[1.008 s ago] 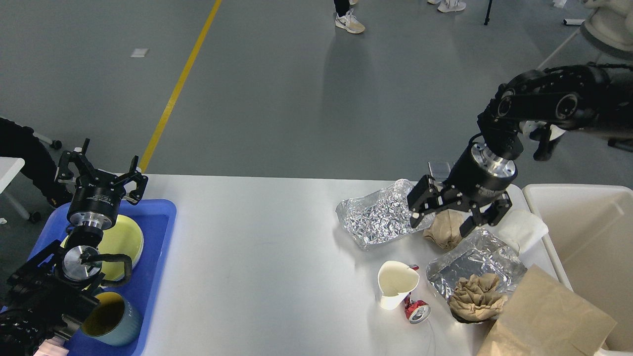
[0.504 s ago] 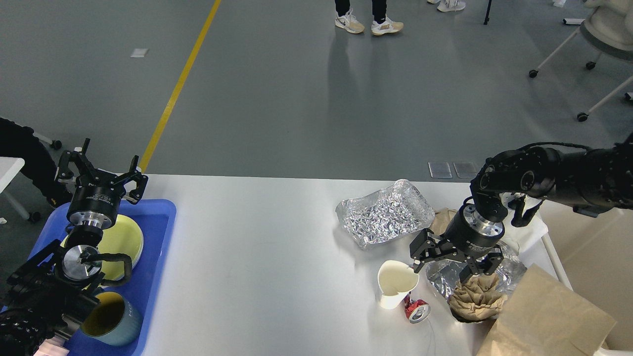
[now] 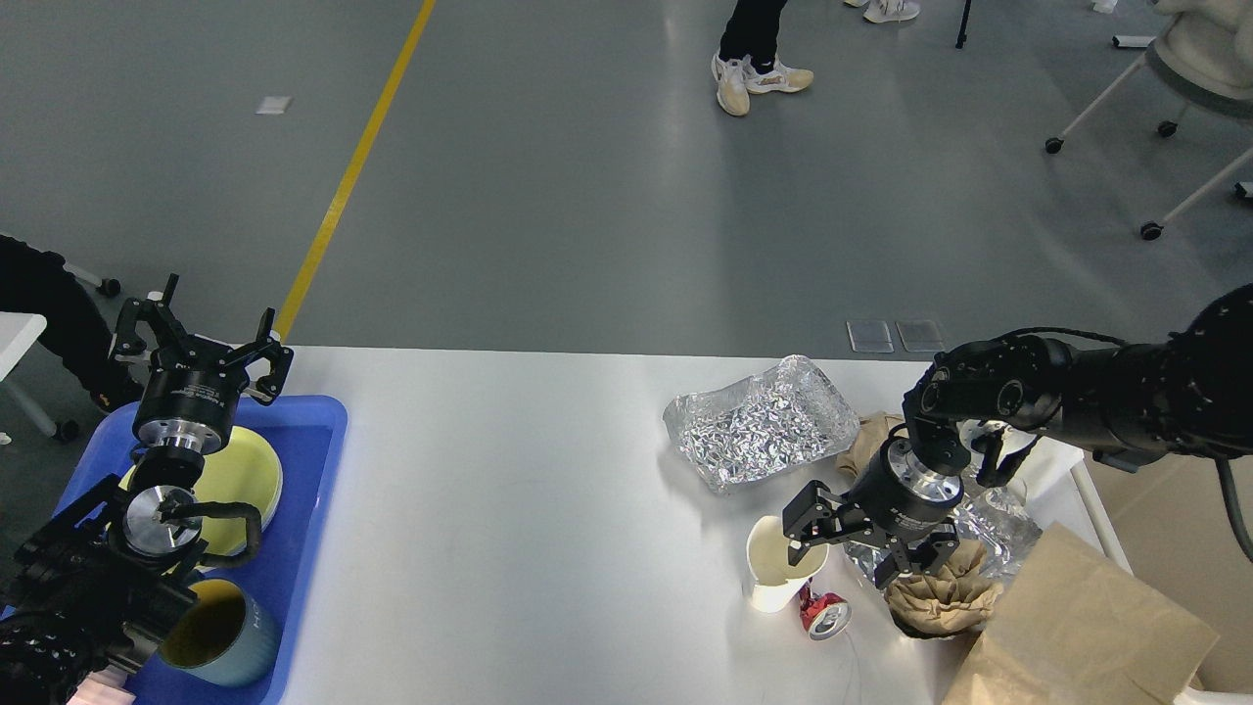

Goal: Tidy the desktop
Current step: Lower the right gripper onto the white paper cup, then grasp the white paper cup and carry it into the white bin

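My gripper is about to lift the white paper cup (image 3: pixel 777 571), and this should uncover the other end of the crushed red can, because the can's body (image 3: pixel 807 600) disappears behind the cup.
The desktop (image 3: pixel 509 490) is a large glossy white-grey tabletop. Litter lies on its right part: a white paper cup (image 3: pixel 771 578), a crushed red can (image 3: pixel 824 617), crumpled foil (image 3: pixel 759 421), a foil tray (image 3: pixel 1013 529), crumpled brown paper (image 3: pixel 940 597) and a brown paper bag (image 3: pixel 1077 636). My right gripper (image 3: pixel 850 553) is open and low. One finger is at the cup's right rim and the other is by the crumpled brown paper. My left gripper (image 3: pixel 201 333) is open and empty above the far edge of the blue tray (image 3: pixel 308 470).
The blue tray holds a yellow plate (image 3: pixel 245 475) and a blue-grey mug (image 3: pixel 220 632). A cream bin (image 3: pixel 1165 529) stands past the table's right edge, partly behind my right arm. Another brown paper wad (image 3: pixel 866 441) lies behind the gripper. A person's feet (image 3: pixel 759 78) are on the floor beyond.
My right arm has come down and toward the near left, from above the far brown wad to the paper cup. The left arm has not moved. The person beyond has walked.
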`<control>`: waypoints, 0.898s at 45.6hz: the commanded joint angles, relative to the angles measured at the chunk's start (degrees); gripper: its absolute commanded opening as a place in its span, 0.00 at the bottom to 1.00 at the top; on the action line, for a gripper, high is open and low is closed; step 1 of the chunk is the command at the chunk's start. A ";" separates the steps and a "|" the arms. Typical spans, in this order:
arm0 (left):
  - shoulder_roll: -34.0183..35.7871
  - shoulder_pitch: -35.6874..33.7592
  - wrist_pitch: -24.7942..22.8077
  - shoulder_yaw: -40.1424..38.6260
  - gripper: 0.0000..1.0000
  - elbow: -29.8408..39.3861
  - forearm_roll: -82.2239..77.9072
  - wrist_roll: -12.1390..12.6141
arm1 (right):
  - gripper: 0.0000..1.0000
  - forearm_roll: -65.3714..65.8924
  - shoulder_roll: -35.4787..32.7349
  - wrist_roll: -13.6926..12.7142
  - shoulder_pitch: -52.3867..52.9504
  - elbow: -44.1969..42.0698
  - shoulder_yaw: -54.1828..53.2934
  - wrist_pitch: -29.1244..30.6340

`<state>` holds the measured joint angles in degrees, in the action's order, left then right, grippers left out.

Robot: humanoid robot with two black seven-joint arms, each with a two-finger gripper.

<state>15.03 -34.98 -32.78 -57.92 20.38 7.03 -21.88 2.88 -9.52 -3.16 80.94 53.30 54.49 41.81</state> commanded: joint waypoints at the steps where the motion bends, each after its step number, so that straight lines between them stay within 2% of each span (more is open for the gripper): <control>1: 0.00 0.00 0.00 0.00 0.97 0.01 0.00 0.00 | 0.50 -0.06 1.52 -0.18 -0.34 0.05 -0.09 -0.32; 3: 0.00 0.00 0.00 0.00 0.97 0.01 0.00 0.00 | 0.43 -0.24 1.43 -0.27 -0.43 0.14 -0.09 -0.59; 5: -0.09 0.00 0.00 0.00 0.97 0.01 0.00 0.00 | 0.16 -0.50 1.34 -0.27 -0.25 0.57 -0.09 0.03; 8: 0.00 0.00 0.00 0.00 0.97 0.01 0.00 0.00 | 0.00 -0.68 1.25 -0.27 -0.25 0.84 -0.09 0.47; 12: -0.09 0.00 0.00 0.00 0.97 0.01 0.00 0.00 | 0.00 -1.29 0.90 -0.27 -0.25 0.84 -0.18 0.38; 19: 0.00 0.00 0.00 0.00 0.97 0.01 0.00 0.00 | 0.00 -2.17 -0.94 -0.18 -0.16 0.93 -0.70 -3.40; 34: 0.00 0.00 0.00 0.00 0.97 -0.08 0.00 0.00 | 0.00 -2.44 -5.16 -0.18 1.07 3.47 -5.45 -3.22; 41: 0.00 0.00 0.00 0.00 0.97 0.01 0.00 0.00 | 0.00 -2.35 -9.99 -0.09 7.12 7.78 -6.94 -1.99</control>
<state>15.03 -34.98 -32.78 -57.92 20.39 7.03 -21.88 0.44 -16.09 -3.34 83.42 58.14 48.53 38.83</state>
